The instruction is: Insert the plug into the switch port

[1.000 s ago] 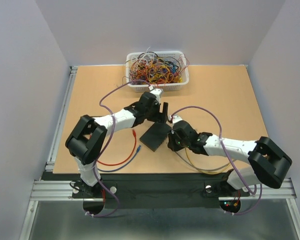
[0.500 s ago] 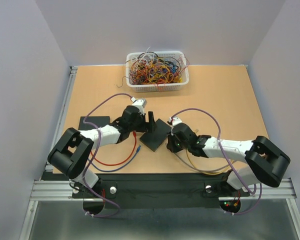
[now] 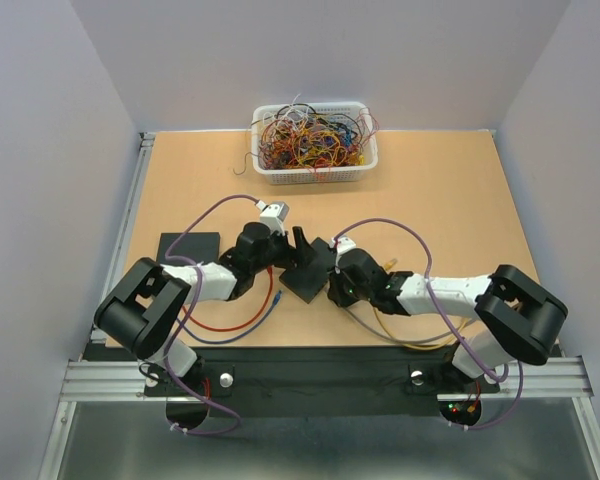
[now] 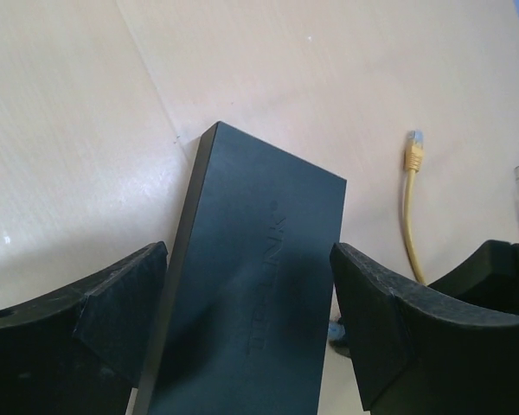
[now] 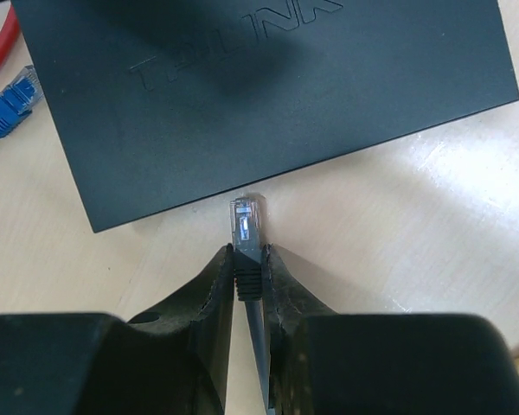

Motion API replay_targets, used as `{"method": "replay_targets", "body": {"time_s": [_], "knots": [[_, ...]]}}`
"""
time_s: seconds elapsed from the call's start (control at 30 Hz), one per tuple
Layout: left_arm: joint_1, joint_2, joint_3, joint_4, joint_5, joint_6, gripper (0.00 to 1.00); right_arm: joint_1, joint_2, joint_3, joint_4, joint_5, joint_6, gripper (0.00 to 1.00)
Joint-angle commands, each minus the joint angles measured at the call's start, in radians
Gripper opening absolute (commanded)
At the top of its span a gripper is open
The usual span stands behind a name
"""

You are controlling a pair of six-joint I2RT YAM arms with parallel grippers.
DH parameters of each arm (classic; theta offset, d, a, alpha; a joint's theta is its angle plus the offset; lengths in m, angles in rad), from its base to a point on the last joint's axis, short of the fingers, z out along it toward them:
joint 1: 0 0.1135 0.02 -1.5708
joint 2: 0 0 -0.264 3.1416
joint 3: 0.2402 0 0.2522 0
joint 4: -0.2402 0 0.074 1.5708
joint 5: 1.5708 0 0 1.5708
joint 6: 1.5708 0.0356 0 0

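Note:
The switch (image 4: 251,268) sits loose between my left gripper's fingers, so my left gripper should move in and brace the switch while my right gripper pushes the plug (image 5: 245,221) in.
The flat matte-black switch (image 3: 310,272) lies slanted on the table between the two arms. My left gripper (image 3: 298,248) is open and straddles the switch (image 4: 251,294), with one finger (image 4: 112,303) on each side and small gaps to the box. My right gripper (image 5: 248,255) is shut on the dark boot of a clear plug (image 5: 246,220). The plug's tip points at the near edge of the switch (image 5: 259,95), a short gap away. The switch port openings are hidden in every view. In the top view the right gripper (image 3: 337,286) sits at the switch's right edge.
A white basket (image 3: 364,168) of tangled cables stands at the back. A second flat black box (image 3: 188,246) lies at the left. Red and blue cables (image 3: 248,318) loop near the left arm, with a blue plug (image 5: 9,108) beside the switch. A yellow plug (image 4: 413,151) lies to the right.
My left arm has swung left and to the front, bringing its open gripper over the switch and uncovering the black box at left. My right gripper has crept left with the plug towards the switch.

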Motion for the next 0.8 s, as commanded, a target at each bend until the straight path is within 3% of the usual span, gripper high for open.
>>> {"method": "replay_targets", "body": {"time_s": [0.0, 0.77], "knots": [[-0.005, 0.021, -0.013, 0.098, 0.031, 0.005, 0.87, 0.013, 0.012, 0.041, 0.044, 0.003, -0.016, 0.00], [-0.044, 0.127, -0.047, 0.128, -0.029, -0.004, 0.84, 0.028, -0.019, 0.081, 0.044, 0.044, -0.016, 0.00]]}}
